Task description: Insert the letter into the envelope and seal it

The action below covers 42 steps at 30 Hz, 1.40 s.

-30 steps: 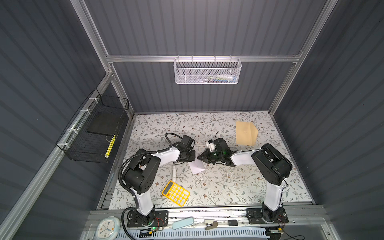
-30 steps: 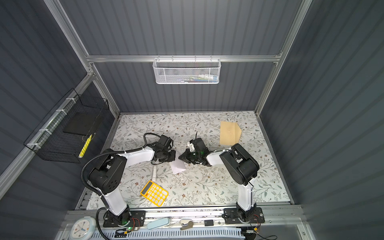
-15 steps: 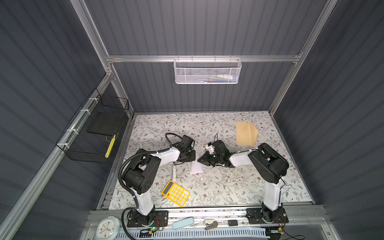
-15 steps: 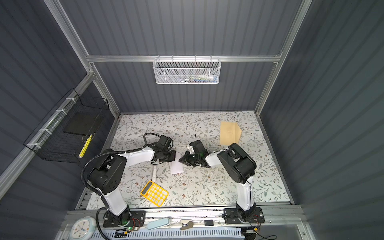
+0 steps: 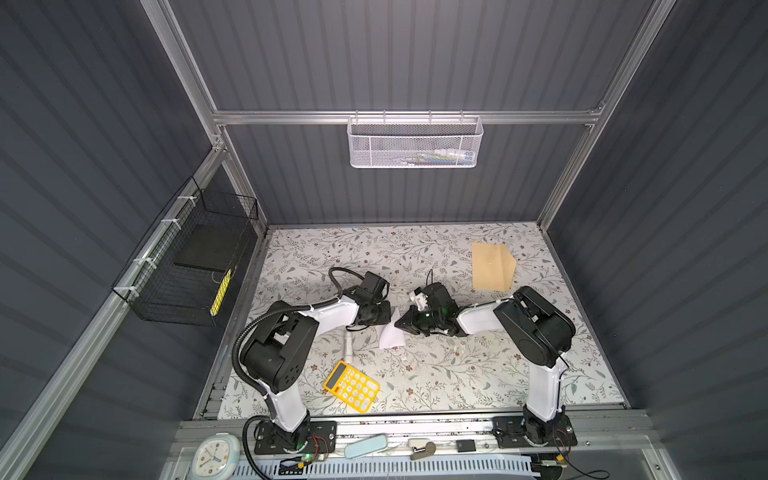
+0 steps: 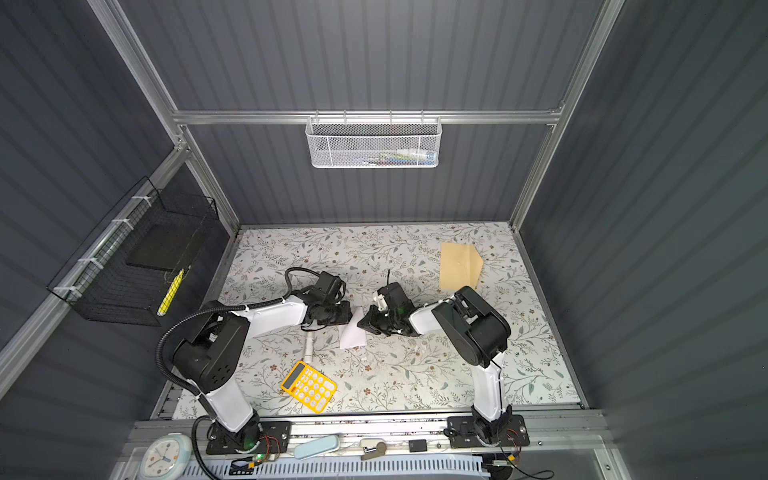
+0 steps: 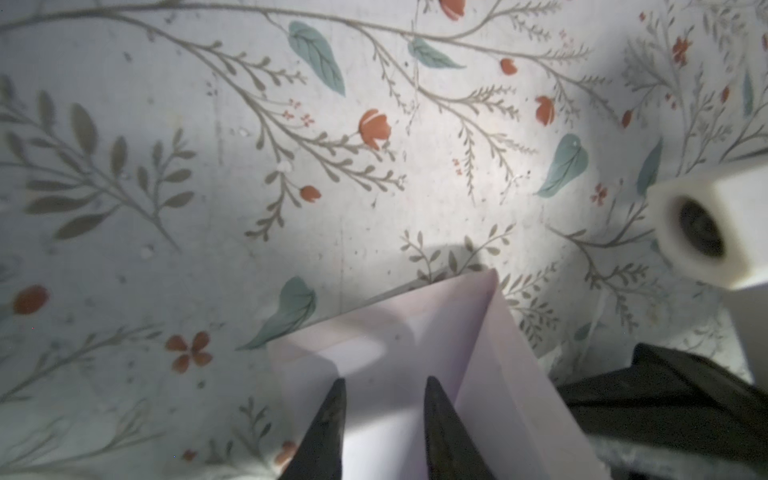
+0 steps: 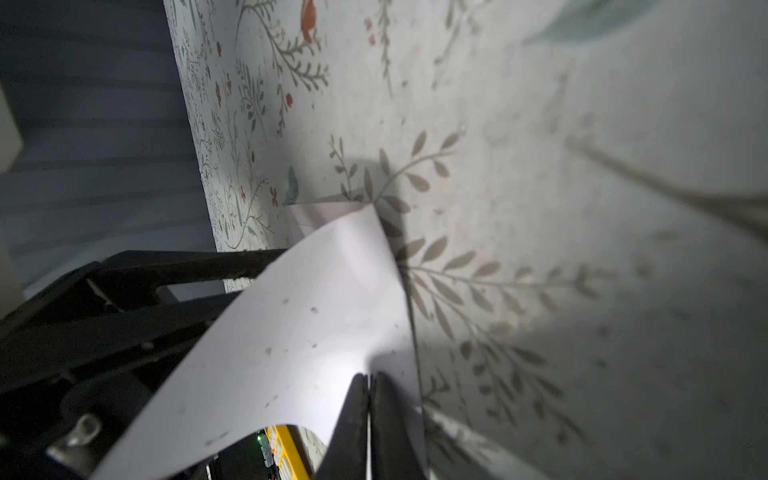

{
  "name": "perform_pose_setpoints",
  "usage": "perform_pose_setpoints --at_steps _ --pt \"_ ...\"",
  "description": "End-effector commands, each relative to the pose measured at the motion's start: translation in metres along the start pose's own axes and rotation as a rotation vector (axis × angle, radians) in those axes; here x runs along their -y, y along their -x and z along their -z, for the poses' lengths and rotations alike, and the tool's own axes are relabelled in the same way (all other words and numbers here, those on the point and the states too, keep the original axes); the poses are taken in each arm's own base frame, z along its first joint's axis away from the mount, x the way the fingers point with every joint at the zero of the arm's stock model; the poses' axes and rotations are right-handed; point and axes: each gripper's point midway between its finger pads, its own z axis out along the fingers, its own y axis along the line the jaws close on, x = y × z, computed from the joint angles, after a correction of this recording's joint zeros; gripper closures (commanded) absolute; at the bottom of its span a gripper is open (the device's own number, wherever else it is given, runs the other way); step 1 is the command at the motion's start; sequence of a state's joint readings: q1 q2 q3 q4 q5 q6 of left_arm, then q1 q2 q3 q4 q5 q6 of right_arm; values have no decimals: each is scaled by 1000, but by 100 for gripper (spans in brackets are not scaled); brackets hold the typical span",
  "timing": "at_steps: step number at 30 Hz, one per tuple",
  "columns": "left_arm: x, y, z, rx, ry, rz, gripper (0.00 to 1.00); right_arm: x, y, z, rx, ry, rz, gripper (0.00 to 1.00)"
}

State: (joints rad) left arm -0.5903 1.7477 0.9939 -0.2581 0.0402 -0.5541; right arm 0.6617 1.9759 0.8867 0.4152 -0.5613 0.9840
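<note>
I should close my left gripper and press the letter's top half [image 8: 308, 324] flat toward the letter's fold [image 8: 400, 292], because the top half bows up off the letter's lower half.
The letter [image 5: 390, 337] [image 6: 352, 336] is a folded white sheet at the middle of the floral table, between the two grippers. My right gripper [image 8: 369, 376] [image 5: 402, 325] is shut on one edge of the letter [image 8: 299, 324], and the sheet bows up from the table. My left gripper [image 7: 384, 380] [image 5: 385, 318] is open, its two dark fingers apart over the letter [image 7: 395, 332], which lies between them. The tan envelope [image 5: 492, 266] [image 6: 459, 266] lies flat at the back right, away from both grippers.
A white glue stick [image 5: 348, 345] [image 6: 308, 347] lies just left of the letter. A yellow calculator [image 5: 351, 386] [image 6: 308, 386] sits nearer the front edge. A black wire basket [image 5: 187, 266] hangs on the left wall and a white mesh basket [image 5: 415, 143] on the back wall.
My left gripper's jaws have opened and let go of the letter. My right gripper stays shut on the letter and has shifted slightly left.
</note>
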Motion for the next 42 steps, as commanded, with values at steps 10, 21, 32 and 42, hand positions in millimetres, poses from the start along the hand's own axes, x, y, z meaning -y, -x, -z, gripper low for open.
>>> perform_pose_setpoints --at_steps 10,21,32,42 --pt "18 49 78 136 35 46 35 26 -13 -3 -27 -105 -4 91" --pt "49 23 16 -8 -133 41 72 18 -15 -2 -20 -98 26 90" --pt "21 -13 -22 -92 -42 72 91 16 -17 0 -18 -99 37 90" --pt "-11 -38 -30 -144 88 97 100 21 -25 11 -13 -128 44 90"
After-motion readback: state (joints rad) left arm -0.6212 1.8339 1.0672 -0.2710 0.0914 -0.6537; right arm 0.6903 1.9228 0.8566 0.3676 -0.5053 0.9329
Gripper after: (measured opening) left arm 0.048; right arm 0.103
